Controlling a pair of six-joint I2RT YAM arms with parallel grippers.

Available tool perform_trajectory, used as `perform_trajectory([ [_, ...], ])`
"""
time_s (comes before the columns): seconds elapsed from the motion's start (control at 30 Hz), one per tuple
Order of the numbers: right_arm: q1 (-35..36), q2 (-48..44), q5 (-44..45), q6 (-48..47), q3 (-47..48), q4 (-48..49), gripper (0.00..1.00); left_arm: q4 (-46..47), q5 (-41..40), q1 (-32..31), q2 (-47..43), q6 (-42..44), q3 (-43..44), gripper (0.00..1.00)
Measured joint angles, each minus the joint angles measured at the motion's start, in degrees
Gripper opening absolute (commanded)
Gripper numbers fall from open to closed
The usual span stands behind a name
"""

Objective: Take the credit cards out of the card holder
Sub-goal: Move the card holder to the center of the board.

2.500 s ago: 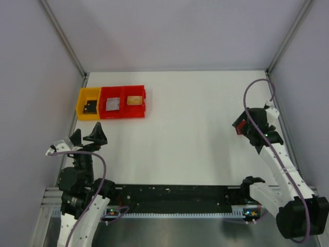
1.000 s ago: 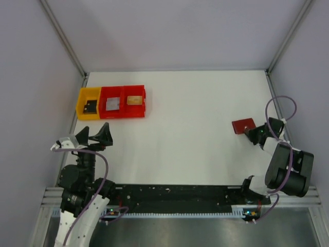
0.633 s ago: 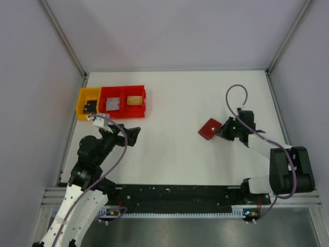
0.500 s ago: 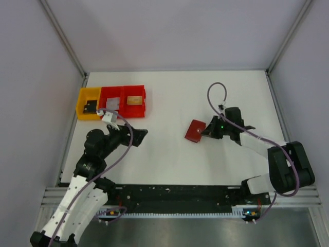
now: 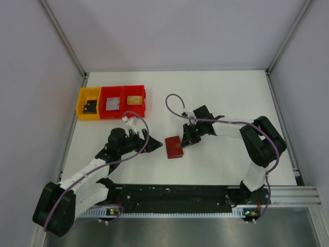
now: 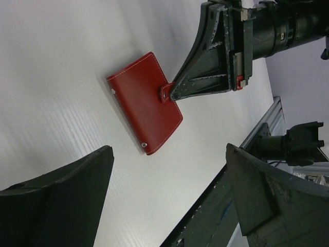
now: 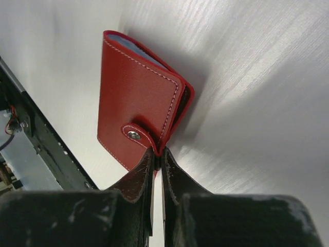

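My right gripper is pinching the strap's fold [image 7: 148, 137] and the card holder is loose. My left gripper should therefore pinch the spine [image 5: 167, 148] before my right gripper takes the snap.
The card holder [image 5: 174, 146] is a closed red wallet in the middle of the table, its snap strap fastened. My right gripper [image 5: 185, 142] is shut on the strap's fold at the wallet's edge [image 7: 157, 153]. The red cover [image 7: 139, 103] takes up part of the right wrist view, left of centre, and a grey-blue edge [image 7: 138, 48] shows inside it. My left gripper [image 5: 154, 145] stands open just left of the wallet, not touching it. In the left wrist view the card holder [image 6: 145, 109] lies beyond the wide-open left gripper [image 6: 169, 154]. Credit cards lie in the bins: a black one [image 5: 91, 107] and a silvery one [image 5: 112, 104].
A yellow bin [image 5: 80, 103] and two joined red bins [image 5: 144, 105] stand at the back left; the right-hand red one holds a tan card [image 5: 135, 100]. Grey walls close the table's sides, and a black rail [image 5: 175, 194] runs along the near edge.
My right gripper has brought the card holder from the right edge of the table to the middle. My left arm has swung out from the left side toward it.
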Motion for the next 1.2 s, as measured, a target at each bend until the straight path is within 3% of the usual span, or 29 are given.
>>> perform_trajectory([
  [0.17,0.0,1.7,2.3,-3.5,3.4,-6.1,0.39,6.1,-2.6,-4.9,8.0,-4.3,0.0,0.87],
  [0.27,0.3,1.3,6.4,-4.6,5.2,-9.5,0.47,7.8,-5.8,-7.0,12.2,-7.4,0.0,0.86],
  [0.63,13.6,-6.2,34.6,0.0,9.0,-17.0,0.34,12.2,-11.5,-10.7,22.9,-14.9,0.4,0.76],
  [0.93,16.8,-3.0,39.3,3.4,12.8,-16.8,0.32,16.6,-12.8,-12.7,27.6,-17.5,1.7,0.72],
  [1.2,17.9,1.4,39.1,5.7,13.1,-16.7,0.37,18.4,-13.6,-13.6,30.1,-18.1,2.6,0.67],
])
